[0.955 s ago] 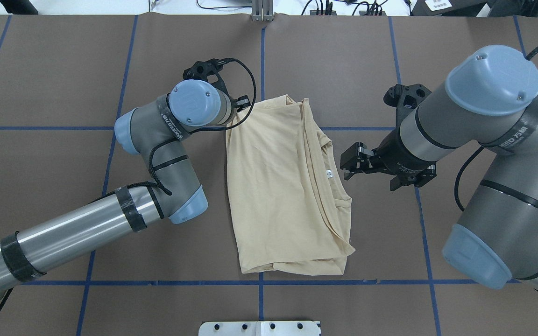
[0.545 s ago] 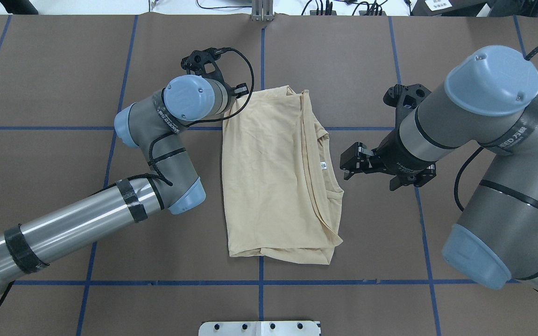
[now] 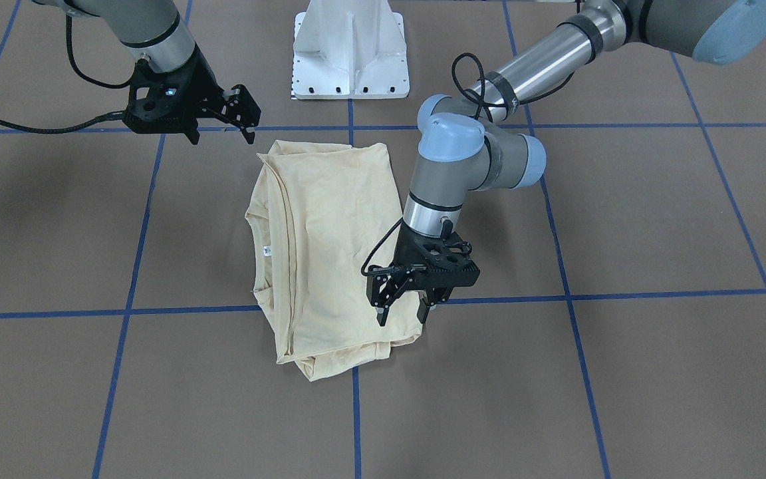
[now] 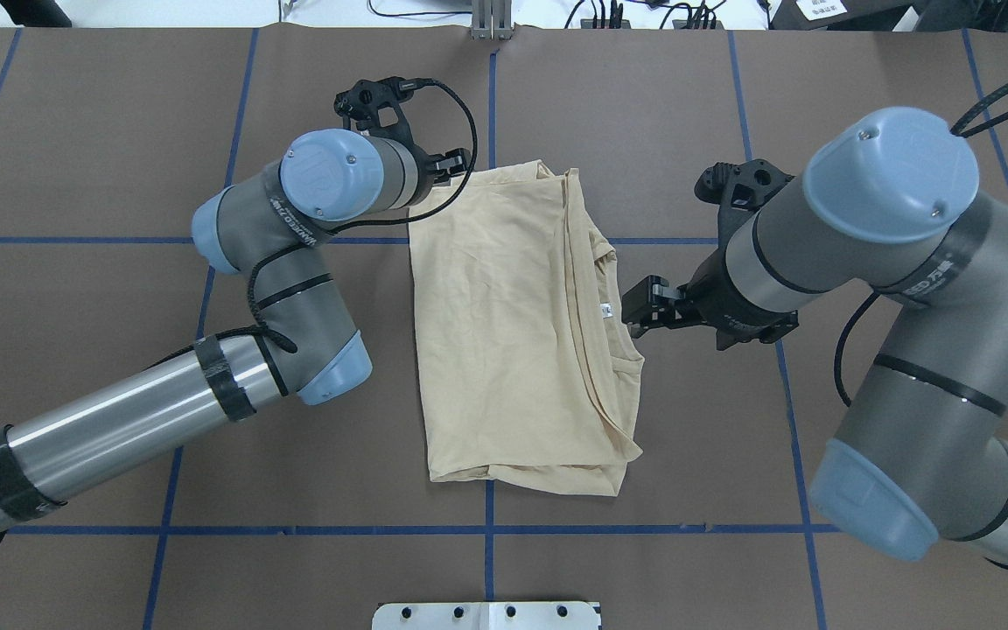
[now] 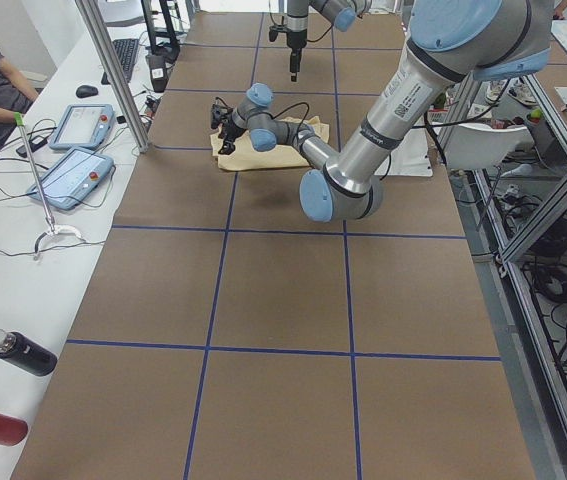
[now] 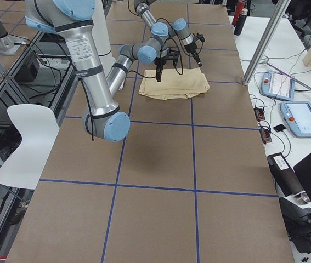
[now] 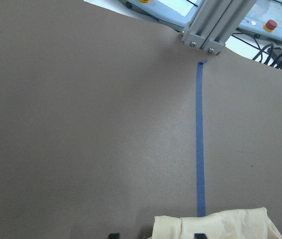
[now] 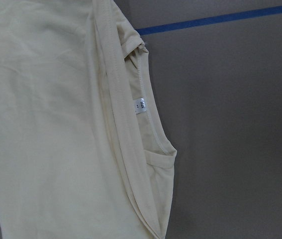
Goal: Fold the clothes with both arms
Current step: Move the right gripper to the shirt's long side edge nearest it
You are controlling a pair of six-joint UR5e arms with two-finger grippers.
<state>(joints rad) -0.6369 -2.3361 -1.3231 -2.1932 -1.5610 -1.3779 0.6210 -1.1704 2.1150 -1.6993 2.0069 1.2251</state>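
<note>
My right gripper is to pinch the T-shirt's folded part by its near end and pull it over the neckline, since that part stops before the neck label.
The cream-yellow T-shirt [image 4: 513,332] lies folded into a long rectangle at the table's middle, print hidden, white neck label [image 4: 606,309] at its right edge. It also shows in the front view [image 3: 330,246] and both wrist views [image 7: 215,226] [image 8: 46,124]. My left gripper [image 3: 401,316] leans over the shirt's far left corner, jaws apart, one finger over the cloth and one off its edge. My right gripper [image 4: 635,311] hovers open just right of the neckline, apart from the cloth; it also shows in the front view [image 3: 250,125].
The white pedestal base [image 3: 350,60] stands at the robot's side of the table. Blue tape lines [image 4: 486,529] grid the brown table. An aluminium post [image 4: 491,22] stands at the far edge. Tablets [image 5: 73,150] and bottles [image 5: 23,352] lie on the side bench.
The shirt slid left and away with my left gripper, then stayed still. My left arm shifted further left. My right gripper moved left, closer to the neckline.
</note>
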